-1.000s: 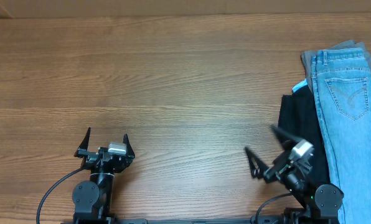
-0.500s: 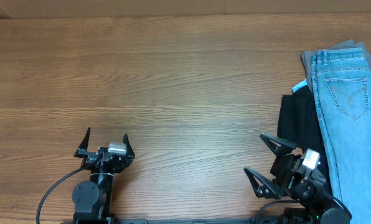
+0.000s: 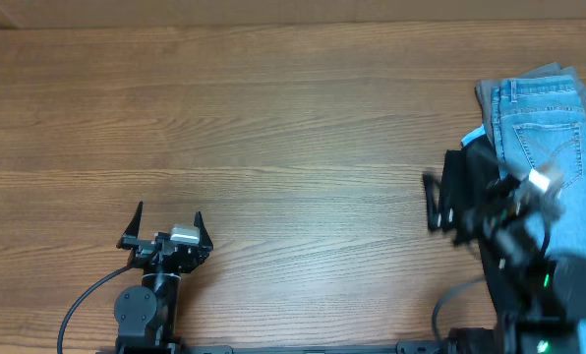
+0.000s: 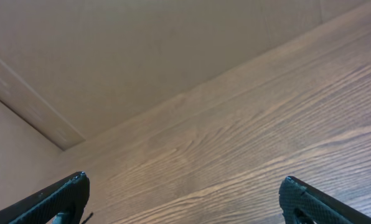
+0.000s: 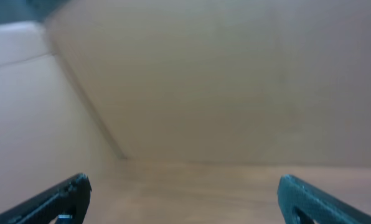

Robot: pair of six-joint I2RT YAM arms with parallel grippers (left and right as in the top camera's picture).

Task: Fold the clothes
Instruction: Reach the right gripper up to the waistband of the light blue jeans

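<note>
My right gripper should go on heading for the light blue jeans (image 3: 543, 126), since they lie uncovered over the grey garment, until it closes on their edge (image 3: 503, 112) near the waist.
Light blue denim jeans (image 3: 554, 118) lie flat at the table's right edge, back pocket up, running off the frame's right side. They rest on a black garment (image 3: 467, 162) and a grey garment (image 3: 488, 93) that peek out at their left and top. My right gripper (image 3: 433, 204) is raised and blurred, pointing left, over the black garment and the jeans' edge. It is open and empty, and its wrist view (image 5: 182, 186) shows only the table and wall. My left gripper (image 3: 167, 218) is open and empty at the near left, over bare wood (image 4: 184, 186).
A wooden table (image 3: 273, 128) spreads across the overhead view. A plain beige wall (image 4: 142, 50) rises behind its far edge. The arm bases and cables sit at the near edge.
My right arm has swung up from the near edge and moved away from the base, now above the black garment and jeans. The left arm and the clothes have not moved.
</note>
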